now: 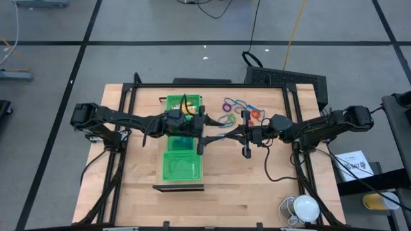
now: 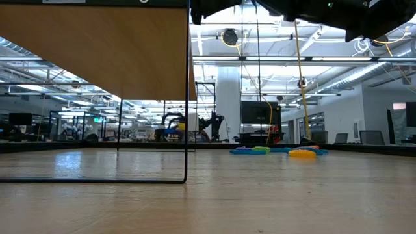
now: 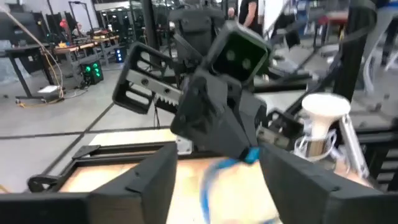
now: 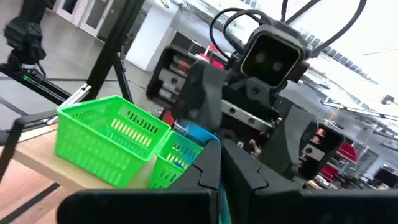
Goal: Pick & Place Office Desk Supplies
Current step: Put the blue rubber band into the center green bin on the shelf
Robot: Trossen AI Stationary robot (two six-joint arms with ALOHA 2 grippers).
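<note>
My left arm is stretched across the green tray (image 1: 180, 143) ahead of my right gripper, so next my left gripper grabs the blue loop (image 3: 210, 177) before my right gripper opens and moves back.
Both arms meet in the air over the table's middle, beside the long green tray (image 1: 180, 163). My right gripper (image 1: 230, 133) is shut on a thin blue loop (image 3: 214, 180), one of the office desk supplies. My left gripper (image 1: 212, 133) faces it, open. In the left wrist view its two fingers stand on either side of the hanging loop, and I see no touch. More coloured loops and small pieces (image 1: 237, 109) lie in a heap on the table, toward the far edge and right of the tray. The low view also shows this heap (image 2: 279, 151). My right gripper pinches the blue loop between its two fingertips at the loop's upper part (image 3: 250, 154). The fingers come about level from the table's right side. The loop hangs below the fingertips, clear of the table, and a bit of blue (image 4: 196, 134) shows just past them.
A black frame rail (image 1: 212, 85) runs round the wooden table. A white lamp-like object (image 1: 302, 208) stands at the near right corner. A brown panel on a thin black frame (image 2: 97, 52) fills the low view's left. Bare wood lies near the front edge.
</note>
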